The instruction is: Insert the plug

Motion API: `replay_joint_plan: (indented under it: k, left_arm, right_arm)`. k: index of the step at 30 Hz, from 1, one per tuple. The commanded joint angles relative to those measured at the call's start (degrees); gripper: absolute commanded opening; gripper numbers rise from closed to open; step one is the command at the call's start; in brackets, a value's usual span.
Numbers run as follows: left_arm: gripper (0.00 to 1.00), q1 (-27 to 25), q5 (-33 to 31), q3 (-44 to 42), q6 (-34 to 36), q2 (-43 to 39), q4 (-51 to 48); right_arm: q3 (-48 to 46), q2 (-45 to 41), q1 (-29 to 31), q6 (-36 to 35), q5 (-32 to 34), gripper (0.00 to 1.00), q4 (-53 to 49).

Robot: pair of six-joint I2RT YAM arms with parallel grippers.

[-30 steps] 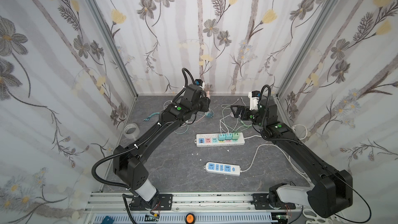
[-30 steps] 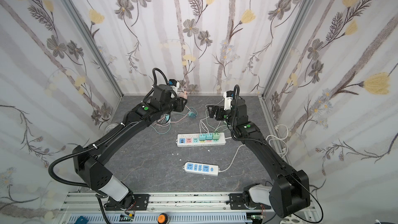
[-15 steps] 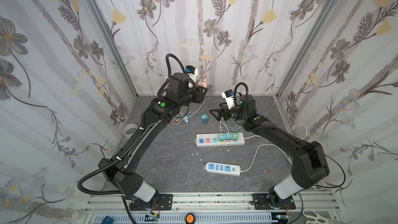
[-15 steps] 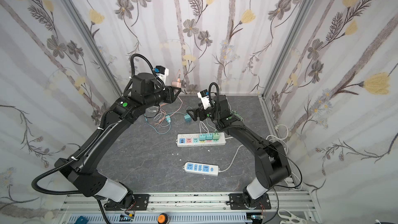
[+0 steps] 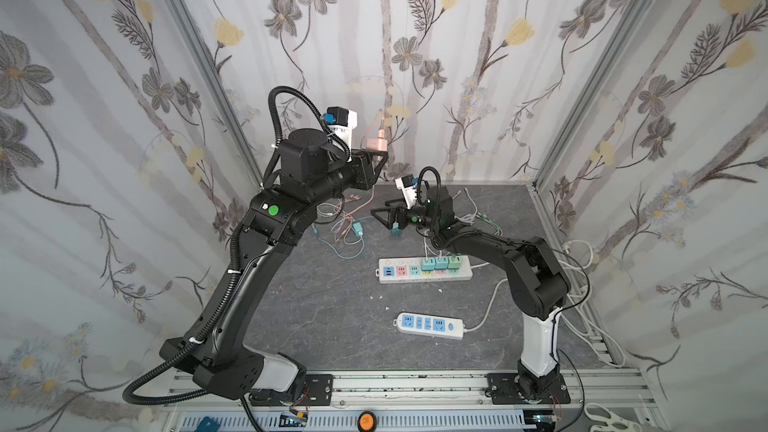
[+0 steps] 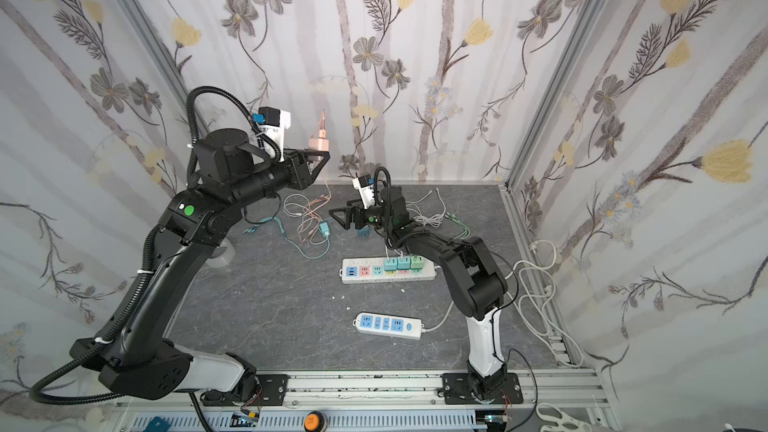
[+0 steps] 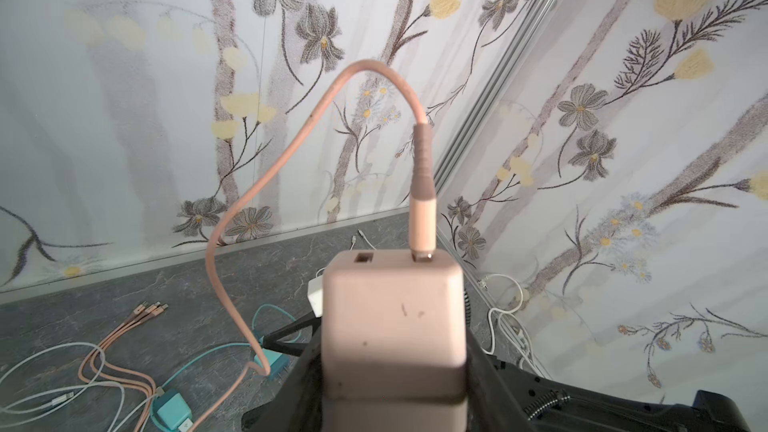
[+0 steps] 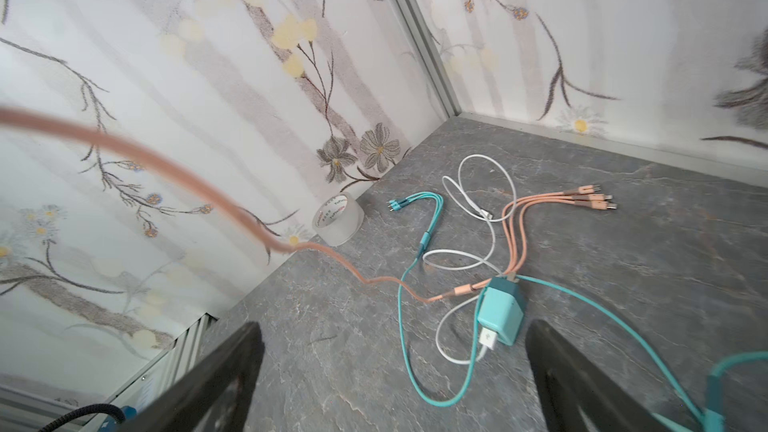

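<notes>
The split ends (image 8: 588,197) are lying loose next to the white loop. So the pink cable (image 8: 387,280) will come away from the other cables when I carry it.
The plug (image 5: 377,144) (image 6: 319,144) is a pink charger cube with a pink cable in its top. My left gripper (image 5: 376,156) (image 6: 318,156) is shut on it and holds it high above the back of the table. In the left wrist view the plug (image 7: 392,326) fills the space between the black fingers of the left gripper (image 7: 392,371). The white power strip (image 5: 424,274) (image 6: 388,272) lies mid-table with three plugs in its right sockets. My right gripper (image 5: 384,211) (image 6: 345,214) (image 8: 392,338) stands open and empty, low over the table.
Two teal plugs (image 5: 356,228) (image 5: 396,231) lie beside the right gripper among teal, pink and white cables (image 8: 515,218). A second strip with blue sockets (image 5: 430,325) lies nearer the front. A tape roll (image 8: 338,220) stands by the left wall. White cords (image 5: 582,251) pile up at the right.
My left arm has lifted the pink plug up and to the left. The right gripper has swung left, towards the teal plugs, and stayed open.
</notes>
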Motion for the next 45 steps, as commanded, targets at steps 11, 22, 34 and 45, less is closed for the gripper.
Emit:
replay_joint_plan:
  k: [11,22,34,45]
  left_arm:
    - [0.00,0.8,0.9,2.3,-1.4,-0.6,1.2]
    - [0.00,1.7,-1.4,0.5,-1.5,-3.3,2.0]
    - [0.00,3.0,-6.9,-3.6,-0.7,-8.3,2.2]
    - [0.00,3.3,-22.4,-5.9,5.1,-10.7,-0.5]
  right_arm:
    - [8.1,10.5,7.6,-0.9,6.3,0.96,7.6]
    - [19.8,19.6,14.1,-2.6,14.0,0.90,3.5]
    - [29.0,19.9,13.7,-3.1,17.6,0.09,-6.2]
    - [35.6,-0.4,7.2,-3.3,12.0,0.00,-18.2]
